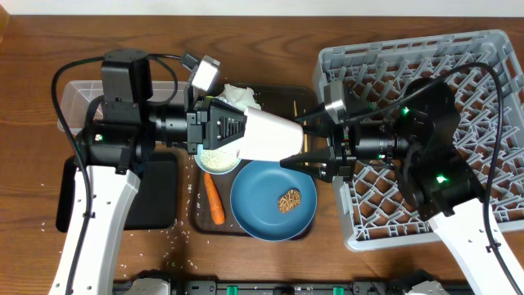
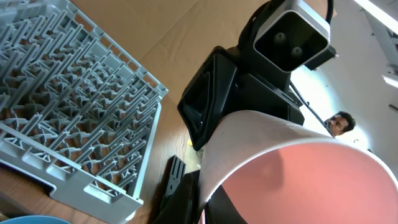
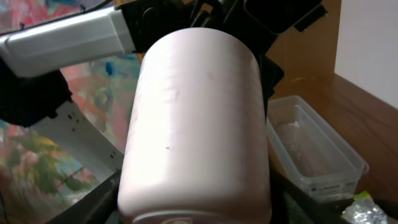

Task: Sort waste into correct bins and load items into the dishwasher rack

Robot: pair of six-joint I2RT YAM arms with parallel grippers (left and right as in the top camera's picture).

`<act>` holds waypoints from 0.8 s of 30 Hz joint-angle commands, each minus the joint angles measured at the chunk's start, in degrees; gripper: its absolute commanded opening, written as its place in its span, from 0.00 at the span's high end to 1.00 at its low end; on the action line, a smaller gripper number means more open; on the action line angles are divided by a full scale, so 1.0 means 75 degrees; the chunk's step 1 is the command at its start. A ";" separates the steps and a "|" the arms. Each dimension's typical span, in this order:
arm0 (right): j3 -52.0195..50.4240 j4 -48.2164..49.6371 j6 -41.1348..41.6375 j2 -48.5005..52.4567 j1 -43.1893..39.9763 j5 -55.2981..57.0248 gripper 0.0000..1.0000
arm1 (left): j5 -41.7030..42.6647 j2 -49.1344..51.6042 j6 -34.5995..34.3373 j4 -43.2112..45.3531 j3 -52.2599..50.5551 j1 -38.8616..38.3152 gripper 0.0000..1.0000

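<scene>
My left gripper is closed on the pink cup's rim point(image 1: 247, 136). It should let go first, and then my right gripper should carry the cup by its base point(image 1: 295, 141) to the dishwasher rack.
The pink cup point(image 1: 266, 135) hangs on its side above the brown serving tray, between both arms. My left gripper point(image 1: 233, 131) is shut on the cup's rim, one finger point(image 2: 193, 199) outside the wall point(image 2: 298, 168). My right gripper point(image 1: 301, 156) has its fingers on either side of the cup's base point(image 3: 193, 112). Under the cup stands the white bowl point(image 1: 217, 160) with rice in it. The blue plate point(image 1: 254, 205) carries the brown food lump point(image 1: 289, 200). An orange carrot point(image 1: 214, 199) lies beside it. The grey dishwasher rack point(image 1: 491, 65) is at the right.
The clear tub point(image 1: 78, 102) stands at the back left, the black tray point(image 1: 155, 197) in front of it. Crumpled white tissue point(image 1: 237, 94) lies behind the cup. Loose rice grains point(image 1: 176, 233) are scattered near the brown serving tray point(image 1: 199, 223). A wrapper point(image 3: 373, 211) shows in the right wrist view.
</scene>
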 commanded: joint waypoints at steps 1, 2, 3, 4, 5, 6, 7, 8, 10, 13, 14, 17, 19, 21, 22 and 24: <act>0.0111 0.0012 0.0102 0.0006 0.0114 0.0006 0.46 | 0.0093 -0.0032 0.0015 0.0064 0.0134 0.0017 0.93; 0.0111 0.0012 0.0093 0.0006 0.0114 0.0015 0.46 | -0.0009 -0.0035 0.0006 0.0064 0.0134 0.0017 0.89; 0.0111 0.0012 0.0093 0.0006 0.0114 0.0076 0.47 | -0.0187 -0.0032 -0.0047 0.0067 0.0134 0.0017 0.75; 0.0111 0.0009 0.0090 0.0003 0.0099 0.0154 0.48 | -0.0425 -0.0032 -0.0044 0.0064 0.0134 0.0017 0.62; 0.0111 -0.0009 0.0090 -0.0006 0.0067 0.0259 0.48 | -0.0624 -0.0032 -0.0041 0.0067 0.0134 0.0026 0.53; 0.0111 -0.0067 0.0090 -0.0023 0.0026 0.0428 0.47 | -0.0906 -0.0032 -0.0041 0.0064 0.0134 0.0032 0.46; 0.0111 -0.0187 0.0087 -0.0055 -0.0038 0.0685 0.46 | -0.1227 -0.0032 -0.0044 0.0064 0.0134 0.0055 0.42; 0.0111 -0.0356 0.0087 -0.0105 -0.0122 0.1005 0.46 | -0.1437 -0.0035 -0.0058 0.0064 0.0134 0.0087 0.33; 0.0111 -0.0781 0.0076 -0.0256 -0.0425 0.1539 0.44 | -0.1597 -0.0035 -0.0189 0.0061 0.0134 0.0184 0.21; 0.0111 -0.1454 0.0003 -0.0589 -0.1137 0.2005 0.44 | -0.1623 -0.0035 -0.0213 0.0061 0.0134 0.0425 0.13; 0.0111 -0.1673 -0.0026 -0.0720 -0.1413 0.2142 0.44 | -0.1693 -0.0035 -0.0213 0.0058 0.0134 0.0501 0.12; 0.0111 -0.2512 -0.0023 -0.1139 -0.2256 0.2943 0.45 | -0.1941 -0.0035 -0.0213 0.0052 0.0134 0.0764 0.11; 0.0111 -0.3241 0.0108 -0.1416 -0.2885 0.3771 0.47 | -0.2008 -0.0035 -0.0213 0.0009 0.0134 0.0883 0.11; 0.0114 -0.4083 0.0516 -0.1638 -0.3620 0.4887 0.47 | -0.2200 -0.0035 -0.0210 -0.0146 0.0134 0.0918 0.10; 0.0114 -0.4424 0.0662 -0.1696 -0.3949 0.5310 0.47 | -0.2340 -0.0035 -0.0207 -0.0227 0.0134 0.0918 0.10; 0.0114 -0.5080 0.0950 -0.1751 -0.4660 0.6102 0.47 | -0.2728 -0.0035 -0.0207 -0.0408 0.0134 0.0918 0.09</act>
